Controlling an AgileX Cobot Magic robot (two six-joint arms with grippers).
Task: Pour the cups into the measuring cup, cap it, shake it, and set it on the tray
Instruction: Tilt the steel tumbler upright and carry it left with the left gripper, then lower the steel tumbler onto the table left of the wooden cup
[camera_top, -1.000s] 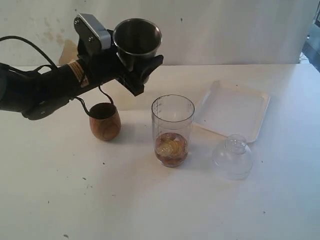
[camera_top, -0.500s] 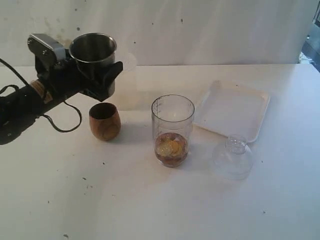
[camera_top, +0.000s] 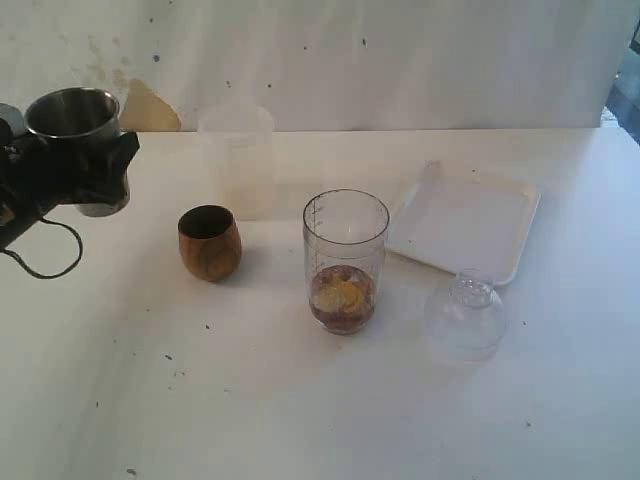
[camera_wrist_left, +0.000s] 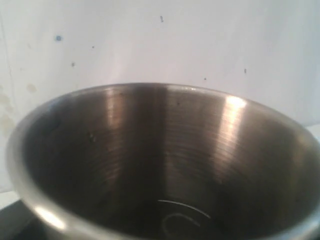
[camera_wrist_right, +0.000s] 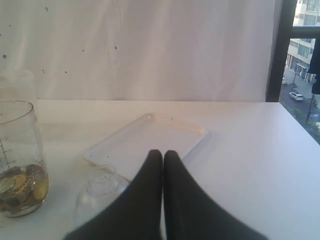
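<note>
The empty steel tumbler (camera_top: 75, 112) is hanging upright over clear table (camera_top: 127, 245) next to the wooden cup, so the robot's left gripper keeps bringing the tumbler down until the tumbler's base stands there.
My left gripper (camera_top: 98, 176) is shut on the steel tumbler (camera_top: 73, 116), holding it upright above the table's far left edge. In the left wrist view the tumbler's (camera_wrist_left: 165, 160) dark inside fills the picture and hides the fingers. The brown wooden cup (camera_top: 210, 243) stands to the right of the tumbler. The clear measuring cup (camera_top: 346, 260) stands mid-table, uncapped, with coin-like pieces at its bottom; the right wrist view also shows this measuring cup (camera_wrist_right: 17, 160). The white tray (camera_top: 465, 220) lies at the back right. My right gripper (camera_wrist_right: 163, 153) is shut, empty, well in front of the tray (camera_wrist_right: 150, 137), out of the fixed camera's view.
A clear domed cap (camera_top: 465, 315) rests in front of the tray, just left of my right gripper's fingers (camera_wrist_right: 145, 200) in the wrist view. A frosted whitish cup (camera_top: 237, 160) stands behind the wooden cup, near the wall.
My left arm has carried the steel tumbler leftward and slightly down, from behind the measuring cup to the far left edge. The other objects have not moved.
</note>
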